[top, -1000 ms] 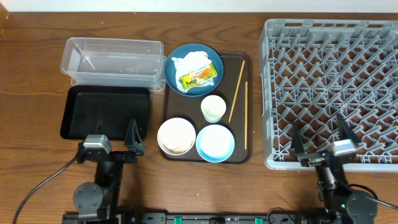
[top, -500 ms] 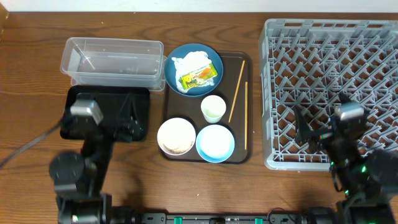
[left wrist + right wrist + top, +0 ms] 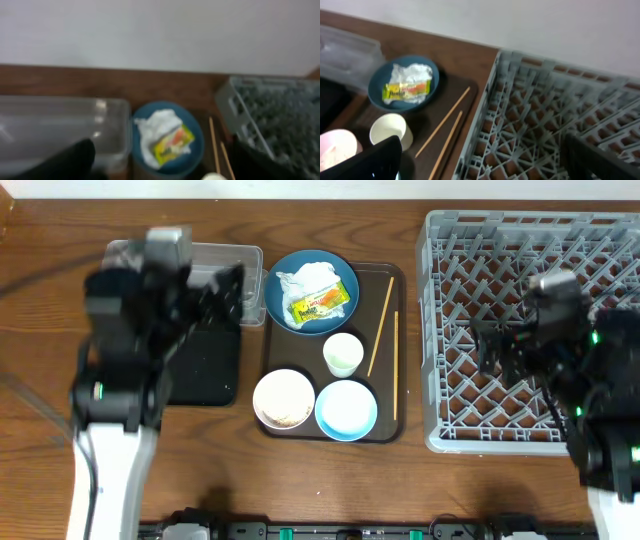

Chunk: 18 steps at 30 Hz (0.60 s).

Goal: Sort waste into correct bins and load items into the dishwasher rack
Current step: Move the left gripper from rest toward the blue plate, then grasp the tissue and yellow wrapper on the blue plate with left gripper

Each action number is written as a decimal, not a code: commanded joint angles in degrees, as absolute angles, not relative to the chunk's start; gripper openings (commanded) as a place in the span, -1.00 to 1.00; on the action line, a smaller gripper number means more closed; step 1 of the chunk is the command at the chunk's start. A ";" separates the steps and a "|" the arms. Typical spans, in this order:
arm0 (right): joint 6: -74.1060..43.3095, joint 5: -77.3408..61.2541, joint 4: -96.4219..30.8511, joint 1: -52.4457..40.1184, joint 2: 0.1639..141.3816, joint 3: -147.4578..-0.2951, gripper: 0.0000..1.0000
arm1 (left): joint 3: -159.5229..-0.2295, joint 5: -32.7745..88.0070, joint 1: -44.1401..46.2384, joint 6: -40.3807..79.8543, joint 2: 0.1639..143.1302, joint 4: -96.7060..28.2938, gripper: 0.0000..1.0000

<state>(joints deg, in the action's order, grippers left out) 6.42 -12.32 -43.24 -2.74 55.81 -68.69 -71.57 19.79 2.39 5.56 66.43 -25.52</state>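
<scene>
The yellow-green wrapper is lying up against the white napkin in the open dish. My left gripper should go there next until its fingers close on both.
The dark blue dish holds the crumpled white napkin and the yellow-green wrapper. The white cup, the white bowl with whitish scraps, the light blue bowl and two chopsticks lie on the brown tray. The clear tub and the black tray are at the left, the grey rack at the right. My left gripper is open and empty, raised over the tub and black tray. My right gripper is open and empty above the rack's left part.
The brown serving tray sits between the bins and the rack. The left wrist view shows the tub, the dish and the rack's corner. The right wrist view shows the dish, the cup, the chopsticks and the rack.
Both arms have risen from the table's front edge and moved away from it: the left over the tub and black tray, the right over the rack. The objects have not moved.
</scene>
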 commanded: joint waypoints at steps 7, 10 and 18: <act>5.58 -15.99 -44.71 -3.07 63.75 -71.79 0.99 | -102.41 14.94 12.99 -1.50 95.26 -43.31 0.75; 5.63 -18.28 -44.71 -3.07 64.95 -71.79 0.99 | -105.34 14.96 15.38 -4.56 101.36 -43.24 0.75; 5.63 -18.22 -44.64 -3.03 66.72 -71.79 0.99 | -105.25 14.28 17.21 -4.49 111.74 -36.91 0.75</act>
<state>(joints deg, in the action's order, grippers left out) 6.28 -17.15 -44.75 -2.74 66.32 -70.50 -103.96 15.88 17.45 -3.25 109.80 -37.91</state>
